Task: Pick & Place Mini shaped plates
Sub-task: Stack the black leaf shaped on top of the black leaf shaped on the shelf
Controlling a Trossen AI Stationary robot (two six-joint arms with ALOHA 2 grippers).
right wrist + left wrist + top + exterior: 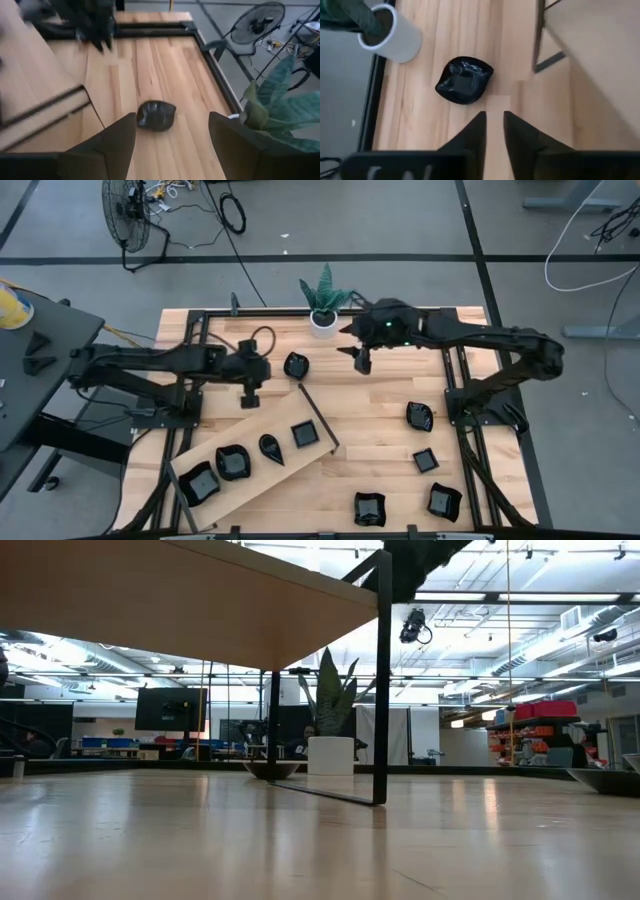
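Note:
My right gripper should stay back because the plate [296,365] near the plant pot is on my left gripper's side. My left gripper should take the plate by its rim [462,102] meanwhile.
One mini shaped plate [296,365], glossy black with a wavy rim, sits on its base on the table in front of the white plant pot [323,323]. My left gripper [248,395] hovers to its left, over the table beside the wooden board, and its fingers [495,135] stand a narrow gap apart with nothing between them. The same plate [465,80] lies just ahead of them. My right gripper [360,363] hangs to the plate's right, raised, wide open [172,132] and empty. Several more black plates [233,462] rest on the slanted wooden board [255,430].
Several loose black plates [419,416] lie on the table's right half, down to its near edge [369,508]. The raised board on thin dark legs [383,680] fills the near left. A black frame [205,320] rims the table. The plant [280,100] stands close to my right gripper.

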